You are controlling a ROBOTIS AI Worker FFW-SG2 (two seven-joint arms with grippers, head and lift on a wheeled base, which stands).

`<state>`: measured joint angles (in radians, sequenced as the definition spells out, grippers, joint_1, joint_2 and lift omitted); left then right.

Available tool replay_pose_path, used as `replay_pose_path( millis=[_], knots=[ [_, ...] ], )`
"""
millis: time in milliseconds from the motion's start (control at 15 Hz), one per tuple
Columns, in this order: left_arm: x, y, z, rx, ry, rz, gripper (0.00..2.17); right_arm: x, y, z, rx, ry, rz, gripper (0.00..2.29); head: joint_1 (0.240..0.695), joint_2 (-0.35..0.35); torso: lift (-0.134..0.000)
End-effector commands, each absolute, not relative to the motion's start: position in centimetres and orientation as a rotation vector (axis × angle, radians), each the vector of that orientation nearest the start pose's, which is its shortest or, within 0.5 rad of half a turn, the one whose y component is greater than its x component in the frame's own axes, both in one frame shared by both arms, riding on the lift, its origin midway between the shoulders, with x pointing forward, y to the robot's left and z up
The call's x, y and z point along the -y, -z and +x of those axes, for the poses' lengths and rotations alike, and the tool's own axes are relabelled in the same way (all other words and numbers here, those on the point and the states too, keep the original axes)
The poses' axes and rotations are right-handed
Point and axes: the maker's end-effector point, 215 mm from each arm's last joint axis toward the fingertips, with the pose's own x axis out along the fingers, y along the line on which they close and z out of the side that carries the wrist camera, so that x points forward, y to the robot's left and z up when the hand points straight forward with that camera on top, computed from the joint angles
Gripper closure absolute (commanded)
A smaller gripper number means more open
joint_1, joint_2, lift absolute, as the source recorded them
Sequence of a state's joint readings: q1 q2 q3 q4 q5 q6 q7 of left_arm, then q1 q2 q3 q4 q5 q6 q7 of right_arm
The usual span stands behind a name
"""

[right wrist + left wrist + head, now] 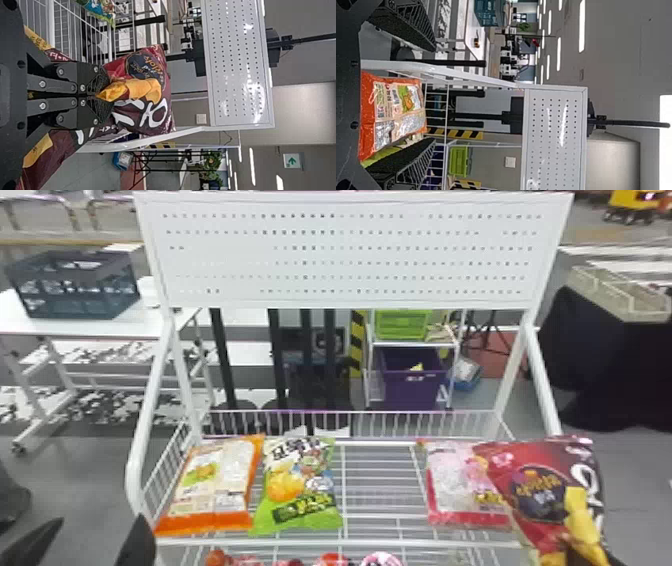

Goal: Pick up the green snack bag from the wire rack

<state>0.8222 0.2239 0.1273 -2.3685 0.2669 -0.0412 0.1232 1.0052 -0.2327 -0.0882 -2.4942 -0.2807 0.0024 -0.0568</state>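
I expect the top of the green snack bag (295, 496) to stay spread and upright while its front puckers when I lift it, since it has a puffed middle (299, 476).
The green snack bag (300, 485) lies on the wire rack (380, 490), left of centre, beside an orange-edged bag (212, 485). At the bottom left corner, in front of the rack, my left gripper (90, 540) stands open. In the left wrist view, the left gripper (415, 97) has its fingers wide apart, the orange-edged bag (391, 114) beyond them and a green strip of bag (381, 156) beside one finger. My right gripper (565, 547) is at the rack's right, holding a dark red snack bag (540, 485); in the right wrist view, the right gripper (105, 95) is shut on that bag (146, 114).
A pink-edged bag (460, 485) lies at the rack's right, partly behind the dark red one. White side posts (145, 450) and a perforated back panel (350, 255) frame the rack. More items (330, 560) show on a lower level at the front.
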Motion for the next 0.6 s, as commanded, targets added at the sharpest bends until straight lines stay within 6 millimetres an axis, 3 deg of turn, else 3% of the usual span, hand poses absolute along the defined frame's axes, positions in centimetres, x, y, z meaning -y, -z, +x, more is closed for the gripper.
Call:
replay_pose_path(
  millis=[0,533],
  knots=[
    [-29.55,26.59,36.94,0.022,-0.051,-0.024,0.09,24.7,27.92,32.46,-0.094,-0.073,0.074,2.18,0.499,0.0,0.0],
    [-29.55,26.61,36.85,0.022,-0.051,-0.022,0.09,24.64,27.85,32.46,-0.093,-0.073,0.075,2.18,0.499,0.0,0.0]
  ],
)
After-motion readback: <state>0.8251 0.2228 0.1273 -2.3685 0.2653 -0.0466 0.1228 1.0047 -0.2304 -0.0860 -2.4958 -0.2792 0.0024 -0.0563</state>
